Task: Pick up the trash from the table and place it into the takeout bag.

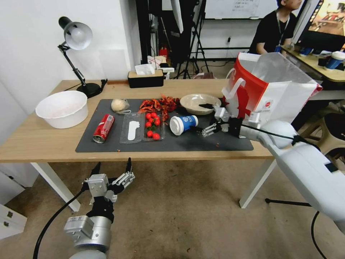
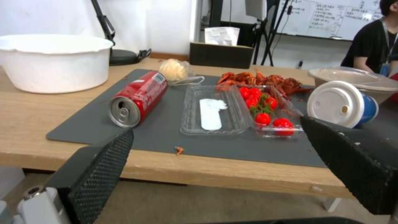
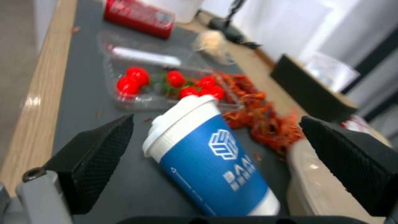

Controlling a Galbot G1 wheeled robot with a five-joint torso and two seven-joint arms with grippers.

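Note:
The tipped blue paper cup [image 1: 188, 122] leaves the mat dry [image 1: 173, 139] near its lid, so the cup is empty and will buckle inward when I squeeze it and pick it up.
A blue paper cup [image 1: 183, 124] with a white lid lies on its side on the dark mat [image 1: 187, 144] of the table [image 1: 43, 140]. My right gripper [image 1: 204, 120] is open just behind the cup's base, and the cup [image 3: 211, 161] lies between its fingers without touching them. Also on the mat are a red soda can [image 1: 104, 128], a pale wrapped lump [image 1: 119, 105], a beige bowl [image 1: 199, 103], red shells [image 1: 160, 105] and a clear tray of tomatoes [image 1: 142, 127]. The takeout bag [image 1: 273, 93] stands open at the table's right end. My left gripper [image 1: 112, 168] hangs open in front of the table's front edge.
A white basin [image 1: 63, 108] sits at the table's left, with a desk lamp [image 1: 77, 39] behind it and a black tissue box [image 1: 145, 77] at the back edge. A stool [image 1: 334, 129] stands to the right of the table.

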